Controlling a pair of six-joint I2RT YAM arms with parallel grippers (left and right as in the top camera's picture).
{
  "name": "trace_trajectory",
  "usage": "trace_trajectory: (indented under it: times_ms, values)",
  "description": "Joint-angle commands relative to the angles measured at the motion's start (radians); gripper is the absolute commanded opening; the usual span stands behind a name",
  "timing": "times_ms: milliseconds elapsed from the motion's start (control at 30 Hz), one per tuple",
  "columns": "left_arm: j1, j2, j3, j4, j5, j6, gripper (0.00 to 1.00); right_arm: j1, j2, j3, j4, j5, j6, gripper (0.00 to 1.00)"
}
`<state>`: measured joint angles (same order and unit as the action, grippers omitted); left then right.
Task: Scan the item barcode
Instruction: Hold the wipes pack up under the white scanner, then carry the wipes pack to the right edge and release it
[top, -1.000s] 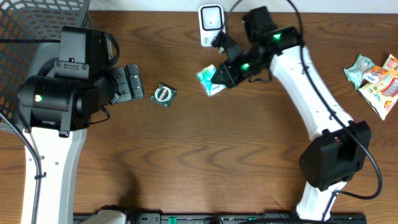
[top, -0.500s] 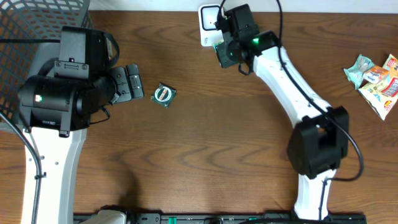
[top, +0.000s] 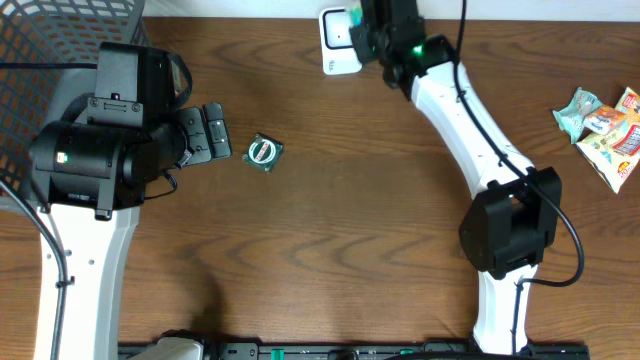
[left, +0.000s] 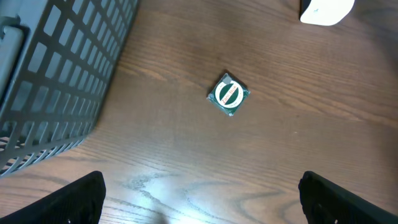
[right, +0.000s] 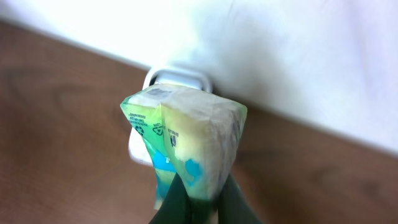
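My right gripper has the packet hanging past the edge of the white scanner's window (top: 355, 15), so it should move the packet over the window (top: 339, 29) before taking it away.
My right gripper (right: 198, 200) is shut on the lower end of a green, blue and pale yellow packet (right: 186, 134). The packet is held in the air above the white scanner (right: 177, 76). In the overhead view the right gripper (top: 372, 28) sits beside the scanner (top: 338, 42) at the table's far edge, and the arm hides most of the packet. My left gripper (top: 212, 132) is open with nothing between its fingers. It hovers left of a small green square item (top: 264, 152) with a round label, seen ahead of it in the left wrist view (left: 228, 94).
A dark wire basket (top: 60, 40) fills the far left corner, and its wall (left: 56, 81) is close to the left gripper. A few snack packets (top: 605, 125) lie at the right edge of the wooden table.
The right arm has carried the packet from the middle of the table almost straight back, up to the scanner. The left arm has not moved.
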<state>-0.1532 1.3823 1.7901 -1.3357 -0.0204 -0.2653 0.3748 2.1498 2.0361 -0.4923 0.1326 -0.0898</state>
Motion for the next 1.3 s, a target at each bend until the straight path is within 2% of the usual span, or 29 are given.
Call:
trace_trajectory:
  times_ms: [0, 167, 400, 533, 733, 1267]
  values:
    - [0.003, -0.002, -0.006, -0.004, 0.006, -0.002, 0.98, 0.0, 0.08, 0.086, 0.028, 0.04, -0.137, 0.01]
    - [0.003, -0.002, -0.006, -0.004, 0.006, -0.002, 0.98, 0.008, 0.208, 0.182, 0.037, 0.165, -0.233, 0.01]
    - [0.003, -0.002, -0.006, -0.004, 0.006, -0.002, 0.98, 0.019, 0.314, 0.245, 0.097, 0.158, -0.443, 0.01]
    - [0.003, -0.002, -0.006, -0.004, 0.006, -0.002, 0.98, 0.032, 0.323, 0.245, 0.128, 0.178, -0.503, 0.01]
    - [0.003, -0.002, -0.006, -0.004, 0.006, -0.002, 0.98, 0.054, 0.323, 0.245, 0.15, 0.127, -0.8, 0.01]
    - [0.003, -0.002, -0.006, -0.004, 0.006, -0.002, 0.98, 0.057, 0.331, 0.244, 0.164, 0.154, -0.832, 0.01]
